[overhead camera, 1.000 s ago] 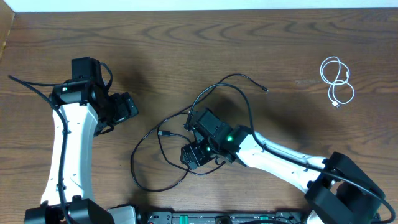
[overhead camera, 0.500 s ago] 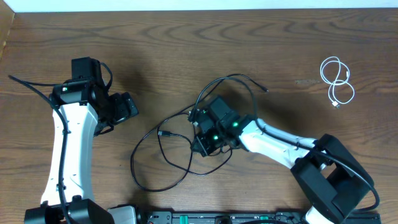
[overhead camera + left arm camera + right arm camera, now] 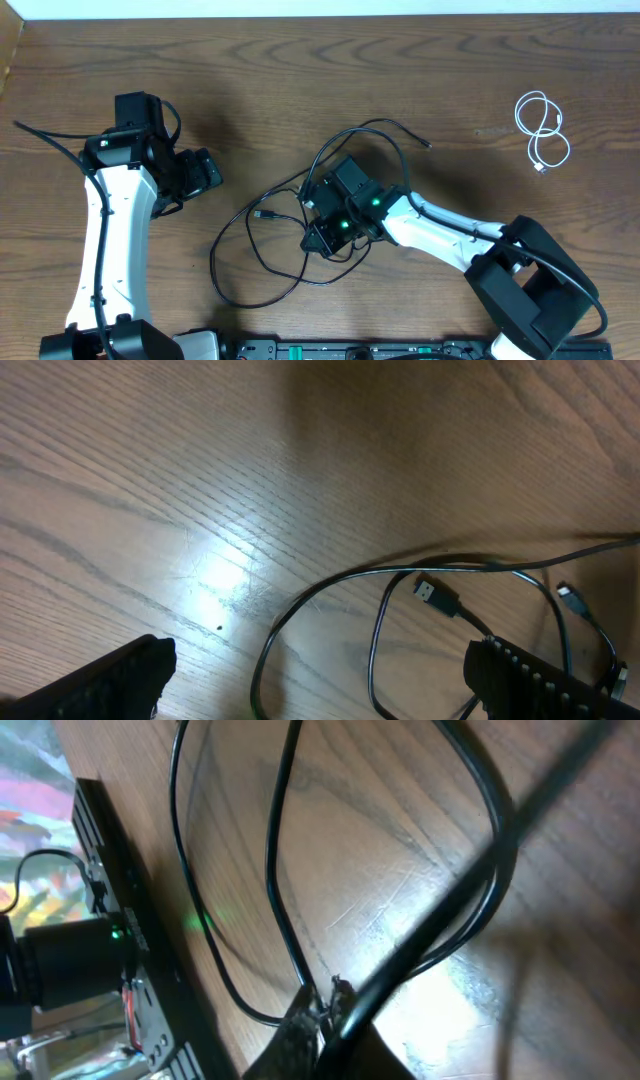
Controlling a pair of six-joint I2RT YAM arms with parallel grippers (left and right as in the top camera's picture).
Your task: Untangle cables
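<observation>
Next, I open my right gripper, which is shut at the crossing of two black cables. It should then take the curved piece of cable beside it while my left gripper comes close.
Black cables lie tangled in loops at the table's middle, one plug end on the left and another at the upper right. My right gripper sits in the tangle; in the right wrist view its fingertips meet, shut on a thin black cable. A short white cable is coiled apart at the far right. My left gripper hovers left of the tangle, open, with cable loops and a USB plug on the wood below its fingers.
A black rail with electronics runs along the table's front edge, close under the tangle. The left arm's own thick wire trails to the far left. Bare wood spans the back of the table.
My right gripper has gone from open to shut, closing on a black cable, and shifted slightly up and back within the tangle. The left arm has not moved.
</observation>
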